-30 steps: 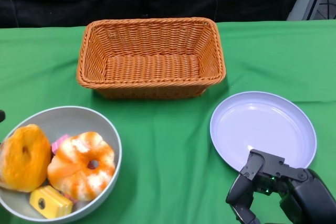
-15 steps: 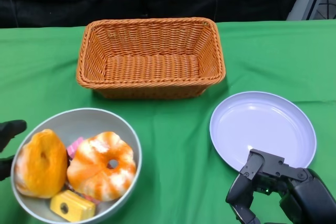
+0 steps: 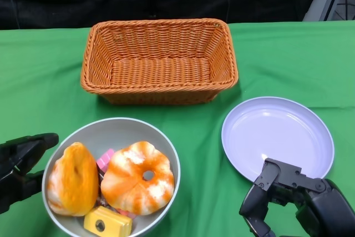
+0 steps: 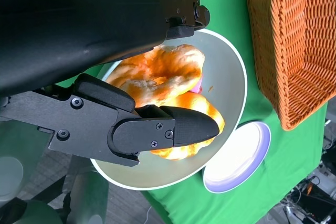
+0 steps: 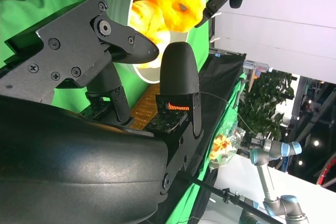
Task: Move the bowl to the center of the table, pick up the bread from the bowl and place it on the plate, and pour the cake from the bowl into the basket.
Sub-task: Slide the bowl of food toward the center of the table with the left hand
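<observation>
Pink and dark bits (image 3: 104, 162) show around the edges of the striped bread (image 3: 138, 178), so the robot should expect several cake pieces hidden underneath when it lifts the bread.
The grey bowl (image 3: 113, 129) stands at the table's front left and holds two orange-and-white ring breads (image 3: 138, 177) (image 3: 71, 178), a yellow cake piece (image 3: 107, 223) and a pink one (image 3: 105, 159). My left hand (image 3: 21, 165) is at the bowl's left rim with fingers spread, holding nothing; whether it touches the rim I cannot tell. In the left wrist view its fingers (image 4: 157, 127) reach over the bowl (image 4: 231, 77) and bread (image 4: 163, 69). My right hand (image 3: 294, 203) sits by the near edge of the pale purple plate (image 3: 277, 131), fingers nearly closed and empty.
An empty orange wicker basket (image 3: 161, 24) stands at the back centre, behind the bowl and plate. Green cloth covers the table. A strip of bare cloth lies between bowl and plate. The basket (image 4: 299, 40) and plate (image 4: 236, 158) also show in the left wrist view.
The bowl has slid to the right, toward the table's middle, with its contents shifting inside. My left hand has come into view behind it. The right hand has not moved.
</observation>
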{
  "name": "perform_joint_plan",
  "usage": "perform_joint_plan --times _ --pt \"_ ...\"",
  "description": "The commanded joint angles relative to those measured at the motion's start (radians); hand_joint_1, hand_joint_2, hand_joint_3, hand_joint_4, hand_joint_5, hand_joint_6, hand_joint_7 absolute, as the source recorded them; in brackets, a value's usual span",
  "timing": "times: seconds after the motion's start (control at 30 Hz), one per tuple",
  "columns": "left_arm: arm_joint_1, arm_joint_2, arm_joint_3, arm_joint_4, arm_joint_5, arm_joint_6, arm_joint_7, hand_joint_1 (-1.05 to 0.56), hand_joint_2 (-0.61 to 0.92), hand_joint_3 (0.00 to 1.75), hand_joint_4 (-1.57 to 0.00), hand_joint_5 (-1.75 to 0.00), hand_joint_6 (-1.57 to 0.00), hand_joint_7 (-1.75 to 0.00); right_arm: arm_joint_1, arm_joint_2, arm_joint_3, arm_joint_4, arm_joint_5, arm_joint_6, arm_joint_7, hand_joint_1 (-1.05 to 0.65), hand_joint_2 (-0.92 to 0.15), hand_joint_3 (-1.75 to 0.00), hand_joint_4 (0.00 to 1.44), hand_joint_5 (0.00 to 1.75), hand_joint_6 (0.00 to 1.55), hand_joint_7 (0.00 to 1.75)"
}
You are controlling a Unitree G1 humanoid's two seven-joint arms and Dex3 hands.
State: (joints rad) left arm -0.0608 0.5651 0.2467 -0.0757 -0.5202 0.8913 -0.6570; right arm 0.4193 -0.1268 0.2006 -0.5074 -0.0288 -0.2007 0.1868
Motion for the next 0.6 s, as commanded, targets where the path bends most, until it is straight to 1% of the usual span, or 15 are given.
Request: perform_joint_plan --times 0.03,0.2,0.43,0.5,0.6 --pt "0.004 -0.016 -0.003 -0.057 -0.033 0.038 0.018 -0.75 0.92 0.42 0.0 0.0 0.0 0.0 0.003 -0.008 -0.007 -0.003 -0.002 0.0 -0.003 -0.16 -0.55 -0.92 0.76 1.64 0.68 1.38" --pt "-0.004 -0.054 -0.001 -0.112 -0.069 0.075 0.048 -0.75 0.92 0.42 0.0 0.0 0.0 0.0 0.005 -0.009 -0.006 -0.006 0.003 0.005 0.001 -0.15 -0.54 -0.93 0.75 1.65 0.68 1.39" --pt "-0.022 -0.11 0.009 -0.169 -0.112 0.138 0.121 -0.72 0.92 0.42 0.0 0.0 0.0 0.0 0.002 -0.009 -0.006 0.002 0.003 -0.006 0.002 -0.14 -0.54 -0.94 0.76 1.65 0.68 1.39" --pt "-0.031 -0.119 -0.005 -0.182 -0.114 0.135 0.126 -0.72 0.92 0.44 0.0 0.0 0.0 0.0 0.001 -0.008 -0.007 0.004 0.004 -0.003 0.002 -0.14 -0.54 -0.94 0.76 1.65 0.68 1.39" --pt "-0.036 -0.133 -0.03 -0.193 -0.103 0.092 0.124 -0.71 0.92 0.47 0.0 0.0 0.0 0.0 0.002 -0.006 -0.005 0.004 0.003 -0.001 0.0 -0.14 -0.53 -0.95 0.76 1.65 0.68 1.39"
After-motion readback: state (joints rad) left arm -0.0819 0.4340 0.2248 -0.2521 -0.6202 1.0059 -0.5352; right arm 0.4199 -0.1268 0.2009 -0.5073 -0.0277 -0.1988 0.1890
